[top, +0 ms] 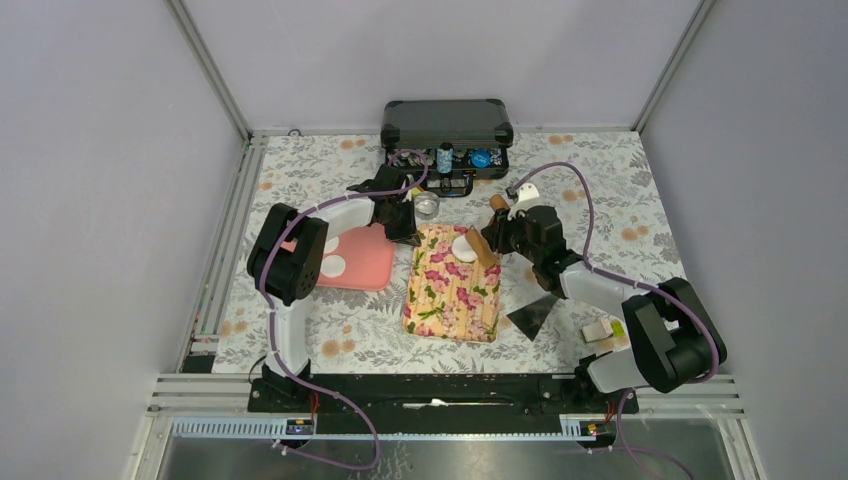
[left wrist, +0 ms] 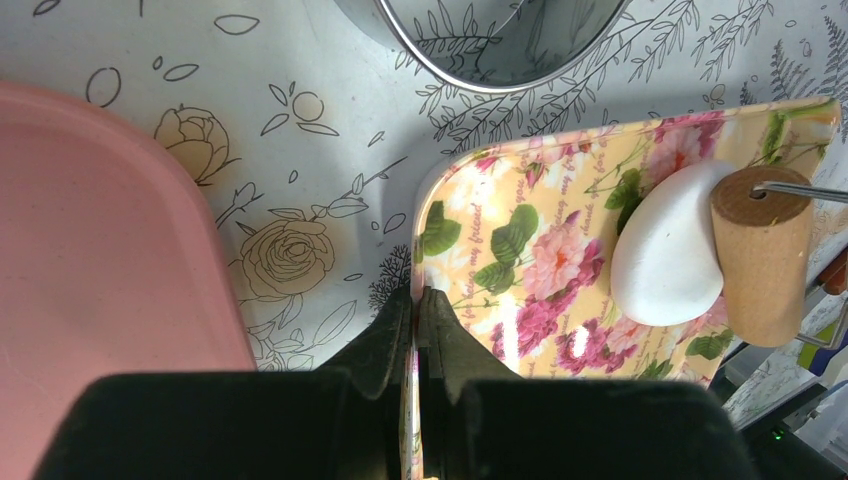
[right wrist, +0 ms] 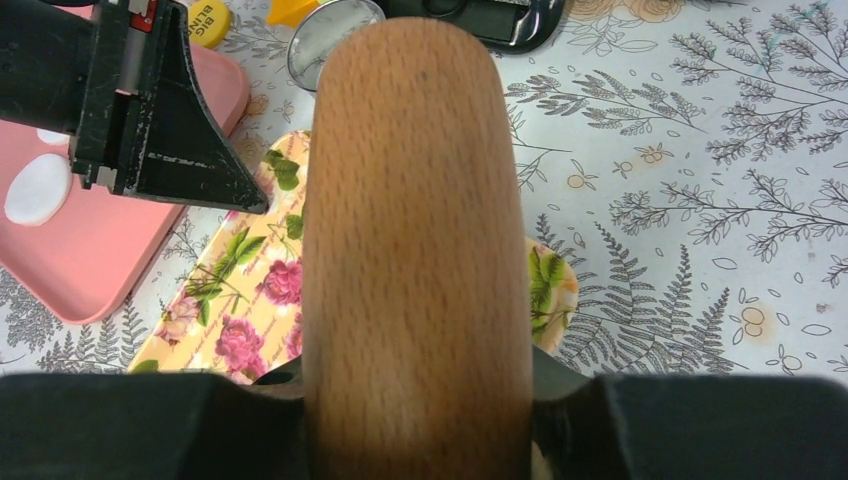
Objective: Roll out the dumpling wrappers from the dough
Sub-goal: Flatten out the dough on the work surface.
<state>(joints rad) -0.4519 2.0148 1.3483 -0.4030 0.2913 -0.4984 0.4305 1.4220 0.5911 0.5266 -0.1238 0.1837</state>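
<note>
The rolling pin [left wrist: 765,272] is at the side of the oval dough lump near the board's edge, so next my right gripper rolls the pin back over the lump [left wrist: 660,248] toward my left gripper.
A white dough lump [left wrist: 668,245] lies near the far end of the floral board [top: 450,290]. The wooden rolling pin [right wrist: 415,240] rests against the lump's right side, and my right gripper [right wrist: 415,375] is shut on it, one finger on each side. My left gripper [left wrist: 417,300] is shut on the board's left edge near its far corner. In the top view this gripper [top: 408,232] sits between the pink tray and the board. Two flat white dumpling wrappers lie on the pink tray [top: 365,270], and they show as discs in the right wrist view.
A round clear cup [left wrist: 500,40] stands just beyond the board's far left corner. An open black case [top: 446,125] is at the back. A dark flat sheet [top: 533,315] and a white-and-green block [top: 600,330] lie at the right front, by the right arm.
</note>
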